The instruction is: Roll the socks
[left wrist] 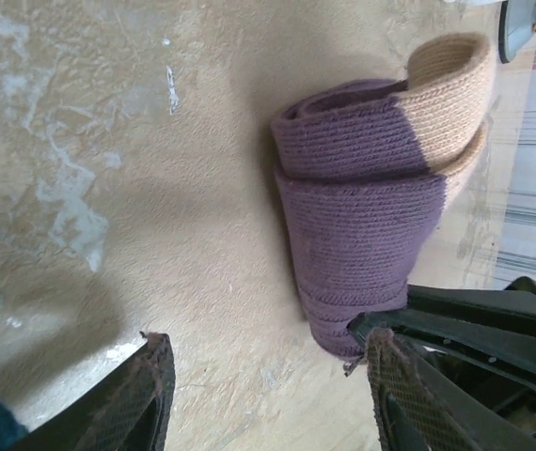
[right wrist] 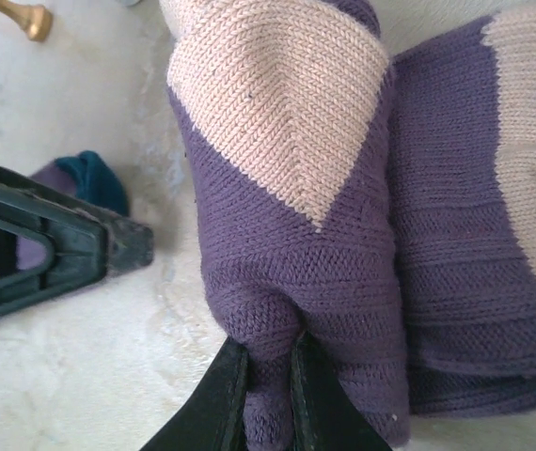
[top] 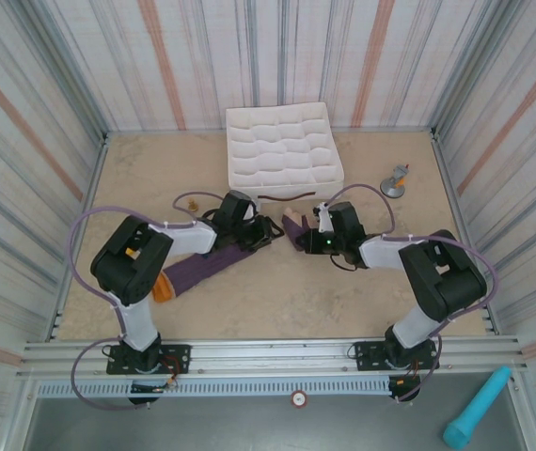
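Observation:
I should hold the folded sock's purple end (left wrist: 340, 318) with my left gripper and free my right gripper, which is pinning that purple end, because the tan sock heel (left wrist: 453, 97) sticks out loose.
One of the socks (top: 207, 266) lies stretched across the table, purple with its orange cuff near the left arm's base. The other sock (left wrist: 367, 178) is folded over on itself, purple with a tan toe (right wrist: 277, 85). My right gripper (right wrist: 268, 355) is shut on a pinched fold of this purple sock (right wrist: 287, 263) and sits just right of centre (top: 307, 235). My left gripper (left wrist: 268, 346) (top: 255, 231) stands open over bare table, its right finger (left wrist: 402, 390) beside the folded sock's end. From above it sits close to the right gripper. A teal toe (right wrist: 91, 178) peeks out behind the left gripper.
A white gridded fabric box (top: 282, 146) stands at the back centre. A grey metal stand (top: 396, 181) is at the back right and a small brass object (top: 191, 203) at the back left. Striped walls enclose the table. A teal cylinder (top: 475, 409) lies outside the front rail.

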Action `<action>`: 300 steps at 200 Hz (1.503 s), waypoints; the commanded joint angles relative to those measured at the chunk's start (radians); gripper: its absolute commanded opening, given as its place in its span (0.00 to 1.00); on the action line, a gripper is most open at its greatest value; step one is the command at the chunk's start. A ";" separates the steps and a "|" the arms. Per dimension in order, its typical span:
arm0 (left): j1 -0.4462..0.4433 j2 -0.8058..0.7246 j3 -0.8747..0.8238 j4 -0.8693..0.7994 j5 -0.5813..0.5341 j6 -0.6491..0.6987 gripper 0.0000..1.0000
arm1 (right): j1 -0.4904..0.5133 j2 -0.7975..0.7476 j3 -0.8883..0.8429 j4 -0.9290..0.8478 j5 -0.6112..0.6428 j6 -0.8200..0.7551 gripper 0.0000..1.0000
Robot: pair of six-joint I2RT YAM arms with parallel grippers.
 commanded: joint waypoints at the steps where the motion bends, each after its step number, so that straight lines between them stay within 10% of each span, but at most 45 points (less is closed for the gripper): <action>1: -0.019 0.030 0.036 0.029 0.009 0.017 0.57 | -0.038 0.097 -0.016 -0.237 -0.138 0.131 0.00; 99: -0.033 0.145 0.119 0.100 -0.002 -0.007 0.63 | -0.118 0.203 -0.009 -0.179 -0.279 0.302 0.00; 176: -0.046 0.209 0.174 0.012 -0.015 0.003 0.33 | -0.151 0.134 -0.046 -0.134 -0.293 0.311 0.01; 218: -0.048 0.173 0.190 -0.127 -0.049 0.044 0.10 | -0.066 -0.054 0.018 -0.400 -0.069 0.121 0.28; 300: -0.050 0.098 0.187 -0.307 -0.068 0.039 0.08 | 0.411 -0.317 0.098 -0.620 0.746 -0.131 0.67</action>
